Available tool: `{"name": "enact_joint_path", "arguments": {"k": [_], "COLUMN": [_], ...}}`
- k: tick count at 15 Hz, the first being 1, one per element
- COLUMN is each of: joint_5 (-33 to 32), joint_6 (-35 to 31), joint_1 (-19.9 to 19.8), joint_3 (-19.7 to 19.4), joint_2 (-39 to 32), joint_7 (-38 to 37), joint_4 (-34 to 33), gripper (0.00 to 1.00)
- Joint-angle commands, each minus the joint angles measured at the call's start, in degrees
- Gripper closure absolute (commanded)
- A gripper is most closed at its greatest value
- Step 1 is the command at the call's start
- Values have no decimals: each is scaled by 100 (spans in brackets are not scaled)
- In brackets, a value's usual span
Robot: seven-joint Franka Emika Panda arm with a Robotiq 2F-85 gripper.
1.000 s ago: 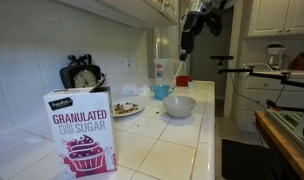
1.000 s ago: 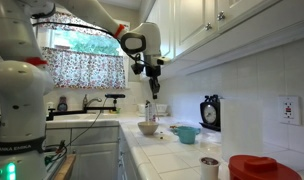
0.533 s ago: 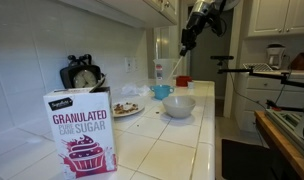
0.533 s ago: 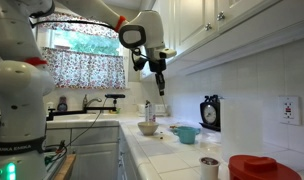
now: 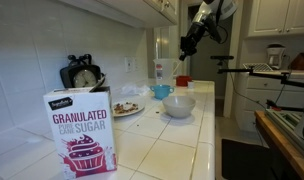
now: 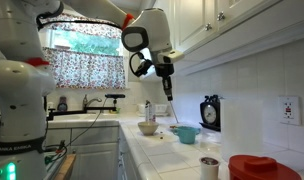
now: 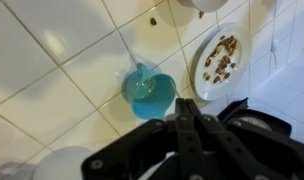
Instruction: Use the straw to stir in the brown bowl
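Note:
The straw's lower end is pointing down toward the light blue cup's opening, so I should go on lowering my gripper until that end is inside, then let go.
The red container sits low at the far end of the tiled counter, beyond the light blue cup; it also shows at the bottom edge in an exterior view. It is out of the wrist view. My gripper hangs high above the counter, tilted, shut on a thin straw that points down. In the wrist view the shut fingers are over the blue cup.
A larger white bowl stands next to the blue cup. A plate with food, a clock and a sugar box are along the counter. A small cup stands by the red container.
My gripper has moved with the straw from over the white bowl toward the blue cup and the wall, and has tilted more.

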State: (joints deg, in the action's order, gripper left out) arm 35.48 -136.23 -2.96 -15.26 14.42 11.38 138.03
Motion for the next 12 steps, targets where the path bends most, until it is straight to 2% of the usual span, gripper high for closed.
{"name": "enact_joint_path", "arguments": {"k": [1,9,10,11,12], "joint_5": [444,800,803,800,793], "joint_6": [-52,18,38,59,74], "joint_1": [-80,-410,-442,-478,-513], "joint_3": [-22,105,122,142,168], "joint_2": [-505,-1411,-1491,-1555,-1617], "joint_7": [183,126,124,113,107], "joint_4": [-296,-862,-922,-959,-1011], "gripper": [99,99,92,72,67]}}
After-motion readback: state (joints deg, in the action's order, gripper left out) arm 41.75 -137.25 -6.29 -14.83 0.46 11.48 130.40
